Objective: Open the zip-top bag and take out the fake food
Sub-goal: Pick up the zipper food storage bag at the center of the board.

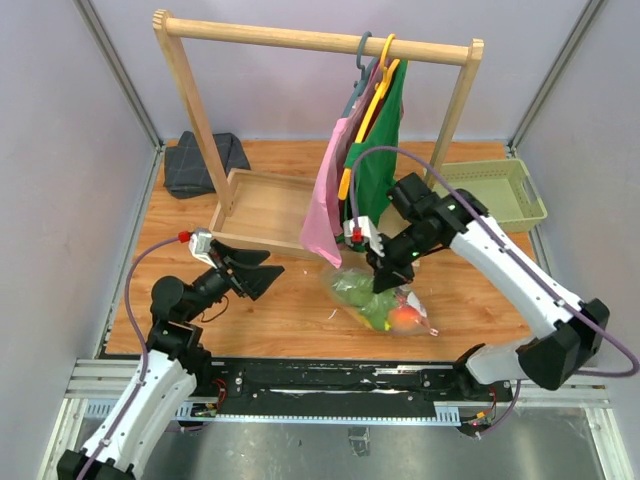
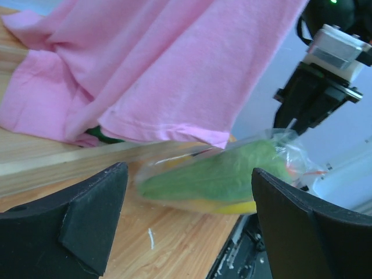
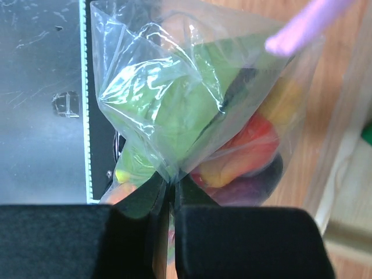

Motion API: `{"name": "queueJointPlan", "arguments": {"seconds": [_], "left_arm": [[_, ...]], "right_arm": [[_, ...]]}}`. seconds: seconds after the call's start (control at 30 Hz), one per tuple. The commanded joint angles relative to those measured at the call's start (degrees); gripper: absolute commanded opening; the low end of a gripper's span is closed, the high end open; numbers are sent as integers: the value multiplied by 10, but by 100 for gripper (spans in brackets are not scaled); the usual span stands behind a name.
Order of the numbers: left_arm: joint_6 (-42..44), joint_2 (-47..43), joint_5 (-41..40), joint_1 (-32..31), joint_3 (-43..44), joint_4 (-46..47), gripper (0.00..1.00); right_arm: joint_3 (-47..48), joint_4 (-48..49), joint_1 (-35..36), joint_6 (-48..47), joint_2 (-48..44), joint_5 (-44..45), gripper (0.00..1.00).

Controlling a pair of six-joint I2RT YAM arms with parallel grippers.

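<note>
The bag (image 1: 378,304) will bunch up in my left gripper and bring its food with it when I pull, because loose clear plastic (image 1: 334,281) reaches past the green leafy pieces.
The clear zip-top bag (image 1: 385,298) hangs in the air over the wooden table, filled with fake food: green leafy pieces (image 3: 174,110), a red-and-yellow fruit (image 3: 244,151) and a purple eggplant (image 3: 256,183). My right gripper (image 1: 383,275) is shut on a pinch of the bag's plastic (image 3: 172,174) and holds it from above. My left gripper (image 1: 262,275) is open and empty, to the left of the bag, its fingers (image 2: 87,215) wide apart. The bag also shows ahead in the left wrist view (image 2: 215,180). The zip strip and slider are hidden.
A wooden clothes rack (image 1: 310,40) stands behind, with a pink garment (image 1: 328,205) and a green one (image 1: 378,160) hanging just over the bag. A wooden tray (image 1: 265,210), a green basket (image 1: 500,190) and a dark cloth (image 1: 200,165) lie further back.
</note>
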Motion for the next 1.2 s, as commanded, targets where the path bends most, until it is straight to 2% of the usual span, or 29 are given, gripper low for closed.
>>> {"name": "queueJointPlan", "arguments": {"seconds": [0.0, 0.17, 0.3, 0.37, 0.5, 0.63, 0.73, 1.0, 1.17], "left_arm": [[35, 20, -23, -63, 5, 65, 90], [94, 64, -68, -160, -1, 93, 82], [198, 66, -164, -277, -25, 184, 85], [249, 88, -174, -311, -27, 234, 86], [347, 144, -128, -320, -41, 294, 90], [470, 189, -71, -321, -98, 421, 94], [499, 228, -28, -320, -90, 435, 93], [494, 347, 21, -321, -45, 446, 77], [453, 399, 27, -321, -45, 501, 58]], "right_arm": [[28, 70, 47, 10, 47, -40, 5], [48, 72, 47, -32, 96, -90, 5], [5, 102, 47, -51, 94, -117, 5], [-4, 100, 46, -59, 92, -121, 5], [-27, 95, 44, -84, 78, -132, 5], [-42, 94, 43, -100, 73, -133, 5], [-43, 89, 43, -105, 77, -135, 5], [-42, 73, 46, -122, 93, -144, 6], [-40, 65, 48, -130, 104, -144, 10]]}}
